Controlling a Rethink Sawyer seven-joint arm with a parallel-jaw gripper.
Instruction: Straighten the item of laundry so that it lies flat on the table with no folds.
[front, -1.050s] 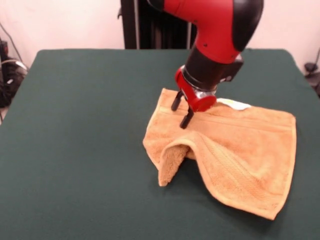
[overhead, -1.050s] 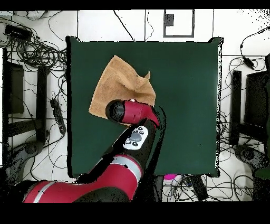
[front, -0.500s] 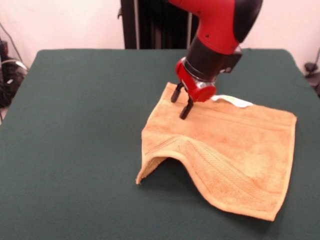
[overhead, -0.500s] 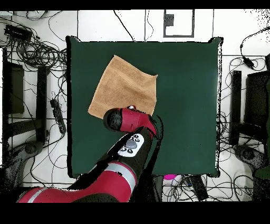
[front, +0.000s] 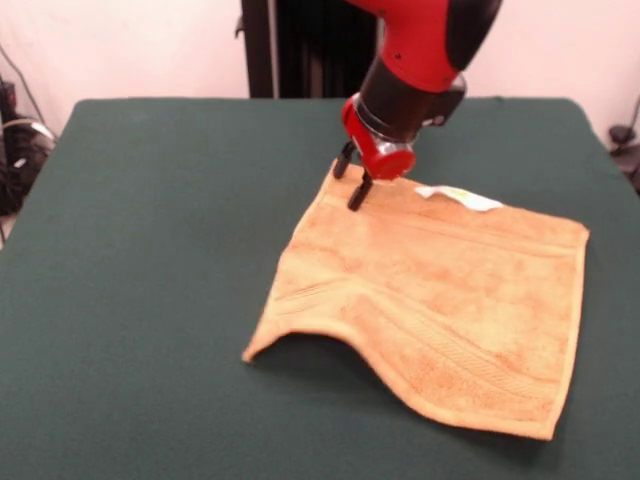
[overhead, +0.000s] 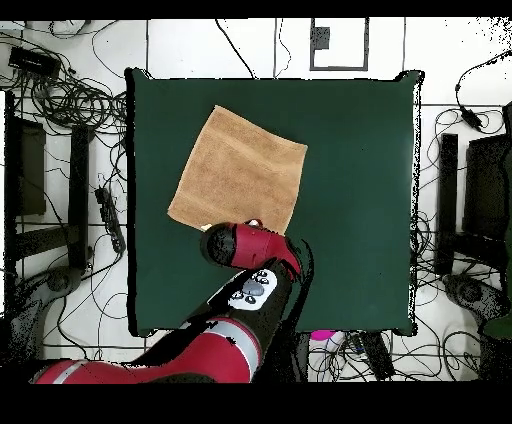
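Observation:
I expect the towel to mostly flatten and slide along in one piece when I pull its corner under my gripper. The towel's near edge (front: 335, 328) arches in a loose wave.
The item of laundry (front: 440, 290) is an orange-tan towel spread out on the right half of the table (front: 150, 250). Its near-left edge still arches slightly off the cloth, casting a shadow. A white tag (front: 460, 197) pokes out at its far edge. My gripper (front: 349, 180) presses down on the towel near its far-left corner, dragging it, open, with nothing seen between its black fingers. From overhead the towel (overhead: 240, 168) reads as a tilted square on the table (overhead: 350, 200), and the red arm (overhead: 240, 245) covers its lower edge and hides the gripper.
Dark green cloth stretches wide to the left of the towel in the front view. Cables and equipment (overhead: 60, 100) crowd the floor around the table in the overhead view.
The folded-under near-left flap of the towel has opened outward and now lies almost flat. My gripper has drawn back toward the towel's far-left corner.

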